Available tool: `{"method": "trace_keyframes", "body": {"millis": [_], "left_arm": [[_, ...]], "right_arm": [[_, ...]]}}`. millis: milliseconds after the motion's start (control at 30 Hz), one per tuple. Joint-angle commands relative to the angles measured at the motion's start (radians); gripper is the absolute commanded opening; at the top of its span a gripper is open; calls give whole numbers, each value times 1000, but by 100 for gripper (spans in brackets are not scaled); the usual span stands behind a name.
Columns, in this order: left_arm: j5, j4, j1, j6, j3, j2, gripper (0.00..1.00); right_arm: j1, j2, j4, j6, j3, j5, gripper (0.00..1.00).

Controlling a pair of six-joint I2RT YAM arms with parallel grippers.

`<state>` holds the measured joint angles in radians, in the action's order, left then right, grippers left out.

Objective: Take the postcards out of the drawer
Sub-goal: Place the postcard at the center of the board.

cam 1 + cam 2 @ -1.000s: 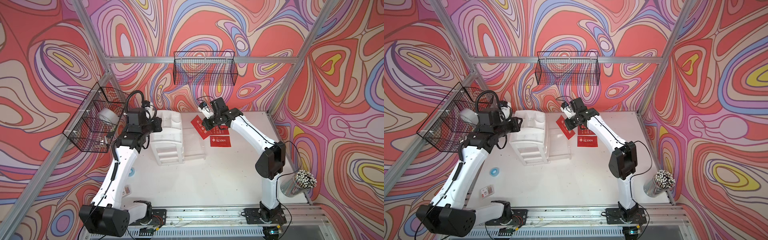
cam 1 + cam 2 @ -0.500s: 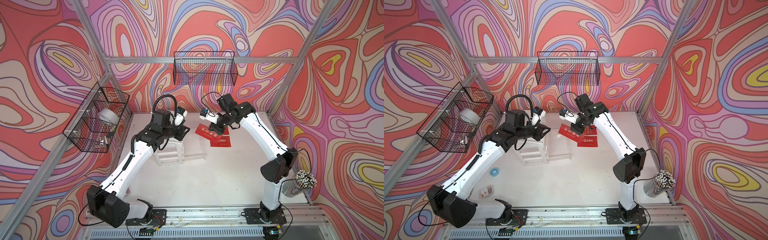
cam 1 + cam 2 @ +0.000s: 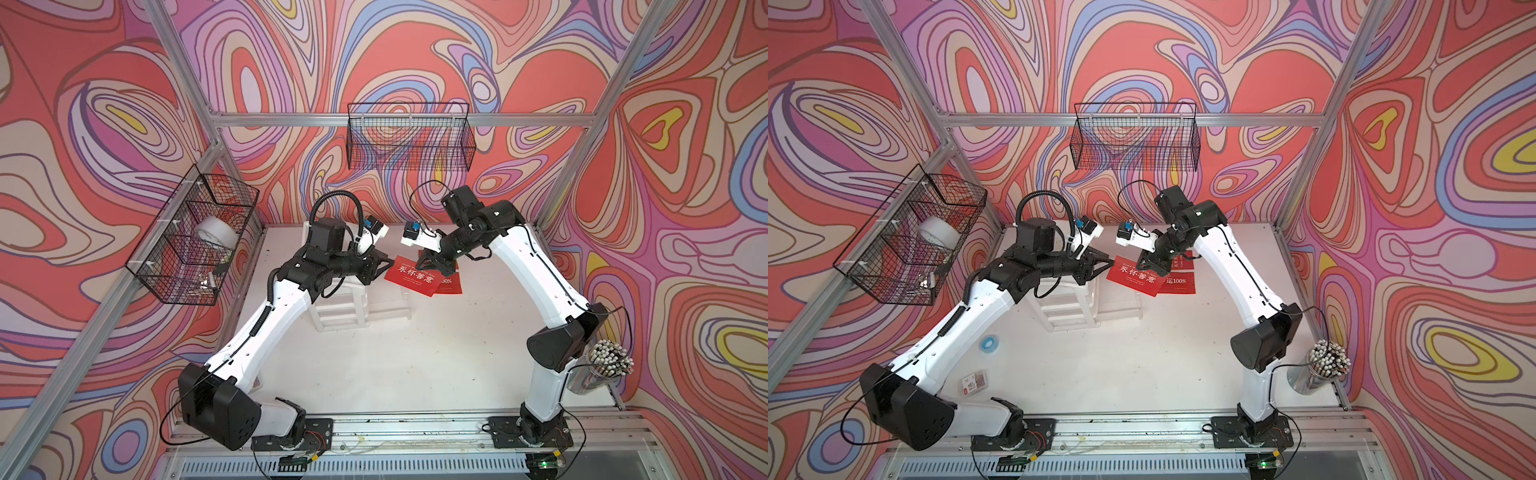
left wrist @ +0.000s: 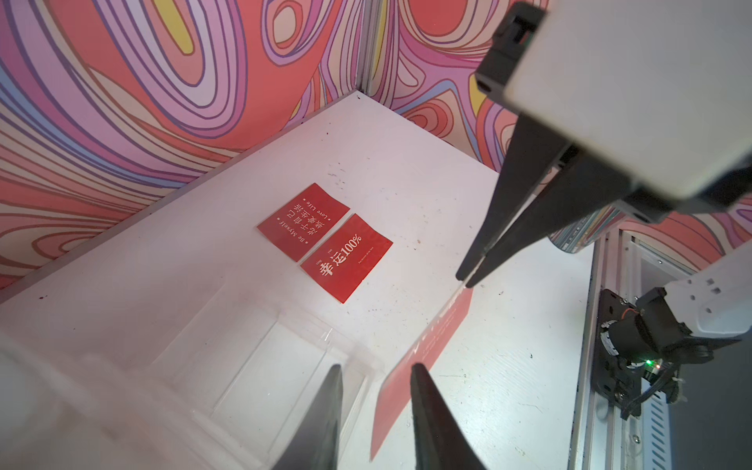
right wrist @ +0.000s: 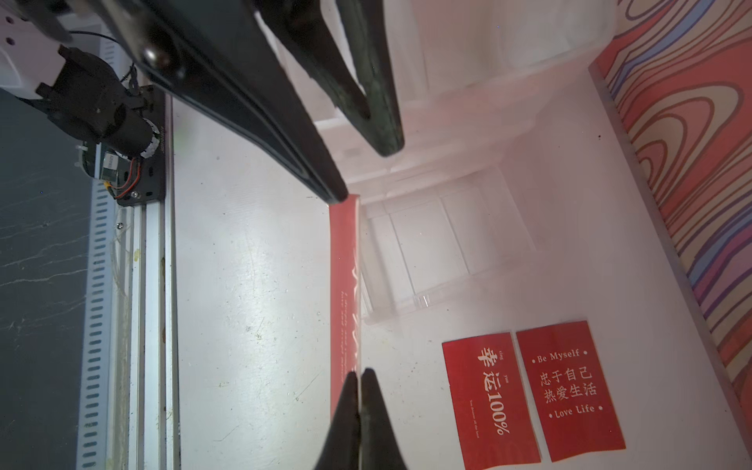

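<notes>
Next, I take the postcard with my left gripper while my right gripper moves to its short end (image 3: 438, 288), because my right gripper holds the red postcard slanted by its upper edge (image 3: 407, 257).
In both top views my right gripper (image 3: 419, 266) (image 3: 1143, 267) is shut on one red postcard (image 3: 413, 276) (image 3: 1136, 276), holding it above the table. The right wrist view shows that postcard (image 5: 346, 285) edge-on, pinched between the shut fingers of the right gripper (image 5: 360, 372). My left gripper (image 3: 390, 262) (image 4: 374, 366) stands open at the card's other end; one finger (image 5: 339, 195) is at its edge. Two more postcards, "100%" (image 4: 346, 258) (image 5: 490, 398) and "Be Myself" (image 4: 303, 221) (image 5: 569, 390), lie flat on the table. The clear drawer (image 4: 260, 358) (image 3: 388, 299) is pulled out of the white drawer unit (image 3: 340, 307).
A wire basket (image 3: 195, 241) with a tape roll hangs on the left wall, another basket (image 3: 409, 137) on the back wall. A cup of pens (image 3: 606, 365) stands at the right edge. A blue ring (image 3: 987, 344) and a small packet (image 3: 974, 381) lie by the left arm.
My left arm has swung right, from beside the drawer unit to over it, up to the held postcard's edge. The right gripper has carried the postcard up and back toward me and turned it.
</notes>
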<state>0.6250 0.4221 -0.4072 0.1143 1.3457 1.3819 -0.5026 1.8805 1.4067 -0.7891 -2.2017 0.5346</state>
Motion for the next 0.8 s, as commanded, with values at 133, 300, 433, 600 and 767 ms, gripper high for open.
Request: {"method": "trace_keyframes", "body": {"millis": [133, 300, 433, 600, 767], "left_arm": [[126, 6, -9, 47, 13, 18, 31], [187, 41, -11, 66, 39, 44, 26], [209, 75, -13, 80, 65, 69, 19], [217, 76, -18, 82, 67, 75, 1], [196, 72, -20, 76, 64, 73, 0]], "right_arm": [[4, -37, 8, -40, 10, 83, 0], [4, -31, 8, -48, 7, 93, 0], [4, -35, 1, -49, 14, 97, 0], [3, -35, -4, -50, 21, 99, 0], [15, -40, -55, -11, 41, 99, 5]]}}
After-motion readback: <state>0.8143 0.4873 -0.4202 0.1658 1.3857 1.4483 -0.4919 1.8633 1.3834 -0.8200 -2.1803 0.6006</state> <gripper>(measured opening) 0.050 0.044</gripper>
